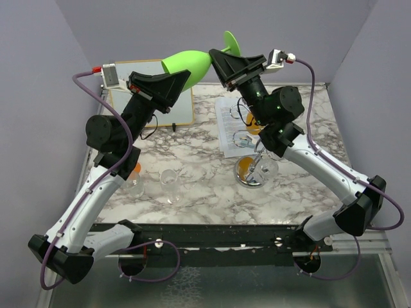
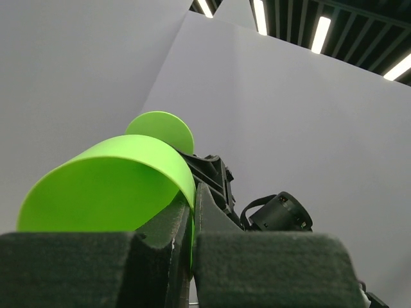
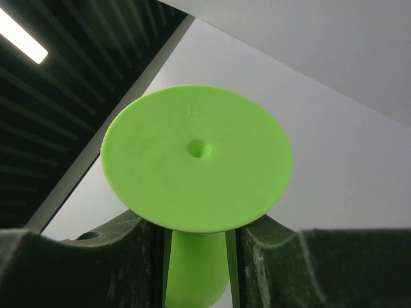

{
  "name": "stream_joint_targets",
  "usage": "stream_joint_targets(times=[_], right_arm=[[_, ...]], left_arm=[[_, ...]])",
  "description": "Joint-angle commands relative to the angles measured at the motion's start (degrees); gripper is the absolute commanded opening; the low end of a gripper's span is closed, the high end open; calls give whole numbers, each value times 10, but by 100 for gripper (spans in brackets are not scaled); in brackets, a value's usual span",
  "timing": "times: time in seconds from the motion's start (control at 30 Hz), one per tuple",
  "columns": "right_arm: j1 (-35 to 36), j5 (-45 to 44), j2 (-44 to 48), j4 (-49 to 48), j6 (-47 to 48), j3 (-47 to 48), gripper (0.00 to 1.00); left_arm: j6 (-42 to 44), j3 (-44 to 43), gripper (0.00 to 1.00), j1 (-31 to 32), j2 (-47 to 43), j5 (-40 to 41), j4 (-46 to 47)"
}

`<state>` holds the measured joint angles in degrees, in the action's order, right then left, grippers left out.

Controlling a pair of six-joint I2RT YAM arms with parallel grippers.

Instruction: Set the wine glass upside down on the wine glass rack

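Observation:
Next, I turn the wine glass upside down with my right gripper, since my left gripper holds the glass's rim (image 2: pixel 185 172) and will take the glass's foot (image 1: pixel 232 43) next.
A bright green wine glass (image 1: pixel 186 62) hangs on its side high above the back of the table, its round foot (image 1: pixel 232 43) pointing right. My left gripper (image 1: pixel 185 77) is shut on the rim of its bowl (image 2: pixel 103 192), the thin wall pinched between the pads (image 2: pixel 191 256). My right gripper (image 1: pixel 216 58) straddles the stem (image 3: pixel 196 269) just under the foot (image 3: pixel 196 157). Its fingers (image 3: pixel 128 263) stand close on either side, with thin gaps still showing. The wine glass rack (image 1: pixel 252 172), a chrome stand with a mirrored disc base, stands on the table below the right arm.
Two clear glasses (image 1: pixel 170 179) (image 1: pixel 135 186) stand on the marble table near the left arm. A whiteboard (image 1: pixel 154 106) lies at the back left and a printed sheet (image 1: pixel 230 125) beside the rack. Grey walls enclose the back and both sides.

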<state>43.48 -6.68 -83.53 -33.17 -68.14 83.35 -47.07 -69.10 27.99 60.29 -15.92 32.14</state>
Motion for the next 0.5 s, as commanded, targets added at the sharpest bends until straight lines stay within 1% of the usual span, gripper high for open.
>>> stream_joint_targets(times=[0.0, 0.1, 0.17, 0.27, 0.37, 0.47], right_arm=[[7, 18, -12, 15, 12, 27, 35], [9, 29, -17, 38, 28, 44, 26], [9, 30, -18, 29, 33, 42, 19], [9, 29, -16, 29, 46, 43, 2], [9, 26, -9, 27, 61, 36, 1], [9, 18, 3, 21, 85, 18, 1]], left_arm=[[0, 2, 0, 3, 6, -25, 25], [1, 5, 0, 3, 6, -29, 26], [1, 9, 0, 3, 4, -29, 27], [1, 21, 0, 3, -2, -25, 27], [2, 34, 16, 3, -13, -14, 27], [5, 56, 35, 3, -30, 1, 26]])
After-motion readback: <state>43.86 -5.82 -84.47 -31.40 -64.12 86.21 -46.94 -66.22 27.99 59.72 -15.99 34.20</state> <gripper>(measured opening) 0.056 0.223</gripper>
